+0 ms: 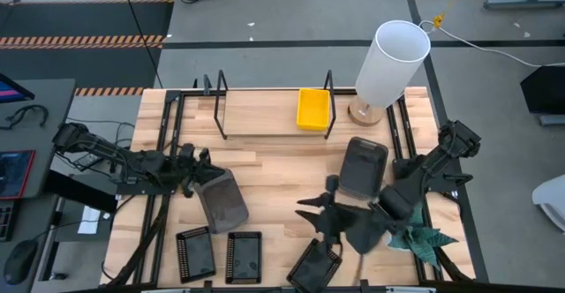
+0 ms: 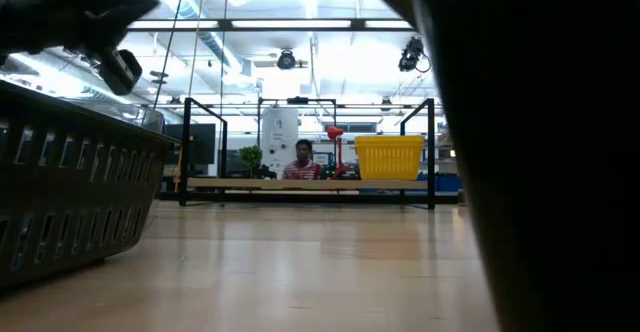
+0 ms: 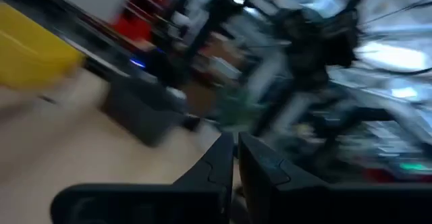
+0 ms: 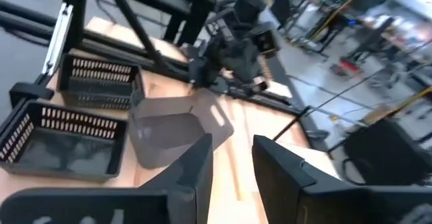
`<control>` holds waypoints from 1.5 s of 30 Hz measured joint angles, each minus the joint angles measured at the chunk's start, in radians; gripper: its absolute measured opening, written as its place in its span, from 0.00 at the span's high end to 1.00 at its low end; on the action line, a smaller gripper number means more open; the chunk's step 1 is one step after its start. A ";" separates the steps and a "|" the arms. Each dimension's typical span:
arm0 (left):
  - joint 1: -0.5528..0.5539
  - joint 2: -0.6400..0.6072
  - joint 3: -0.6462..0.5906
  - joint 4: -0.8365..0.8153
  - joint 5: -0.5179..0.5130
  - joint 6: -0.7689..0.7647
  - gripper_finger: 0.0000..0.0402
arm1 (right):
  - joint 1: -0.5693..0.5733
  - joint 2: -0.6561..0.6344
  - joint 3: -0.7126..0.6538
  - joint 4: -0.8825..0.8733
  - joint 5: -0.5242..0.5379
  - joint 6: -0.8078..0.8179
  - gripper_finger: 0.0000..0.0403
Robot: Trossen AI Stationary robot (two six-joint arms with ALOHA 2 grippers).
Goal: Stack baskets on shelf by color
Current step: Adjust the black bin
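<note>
The dark grey basket point(image 1: 222, 203) sits at an angle to the shelf and my left gripper is pointing level, so that gripper should tilt down, grip the basket's rim point(image 1: 226, 174) and straighten the basket.
My left gripper point(image 1: 201, 176) point(image 3: 236, 150) is nearly shut and empty, above a dark grey basket point(image 1: 222, 201) point(image 4: 172, 126) at the table's left middle. My right gripper point(image 1: 311, 214) point(image 4: 231, 156) is open and empty, high above a black mesh basket point(image 1: 313, 266) at the near edge. A second dark grey basket point(image 1: 364, 165) point(image 3: 142, 113) rests on its bottom on the table right of centre. Two more black mesh baskets point(image 1: 194, 253) point(image 1: 243, 256) sit at the near left. A yellow basket point(image 1: 313, 108) point(image 2: 388, 157) stands on the shelf point(image 1: 265, 112) point(image 2: 310, 184), toward its right end. My left gripper has nothing between its two fingers, which come level from the table's left. The basket is below the fingers. Whether it touches the table cannot be told.
A white cylinder lamp point(image 1: 388, 63) on a wooden base stands at the shelf's right end. A teal object point(image 1: 424, 240) lies under the right arm. In the low view a mesh basket point(image 2: 70, 192) and a dark mass point(image 2: 540, 152) block both sides. A person point(image 2: 300, 162) sits far behind.
</note>
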State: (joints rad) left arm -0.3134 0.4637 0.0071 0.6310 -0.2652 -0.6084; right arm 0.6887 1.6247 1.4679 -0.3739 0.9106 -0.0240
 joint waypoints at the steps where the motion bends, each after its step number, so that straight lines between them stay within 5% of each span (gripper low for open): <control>1: 0.000 0.000 0.000 -0.002 0.040 -0.027 0.92 | 0.015 -0.001 0.000 0.002 0.031 0.004 0.73; 11: 0.011 0.010 0.059 -0.173 0.114 -0.084 0.94 | 0.084 -0.002 0.000 -0.001 0.145 0.021 0.73; 19: 0.040 0.120 0.577 -1.092 0.153 0.052 0.98 | 0.065 -0.002 0.000 -0.009 0.144 0.033 0.73; 23: 0.041 0.231 0.707 -1.361 0.105 0.044 0.93 | 0.067 -0.002 0.000 -0.013 0.144 0.033 0.73; 34: 0.123 0.555 0.796 -1.611 0.058 0.073 0.64 | 0.066 -0.001 0.000 -0.042 0.143 0.059 0.73; 45: 0.281 0.764 0.817 -1.653 0.201 0.224 0.51 | 0.066 -0.001 0.000 -0.048 0.143 0.074 0.73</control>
State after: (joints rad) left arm -0.0321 1.2280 0.8242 -1.0220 -0.0639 -0.3842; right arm 0.7551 1.6238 1.4681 -0.4217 1.0538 0.0502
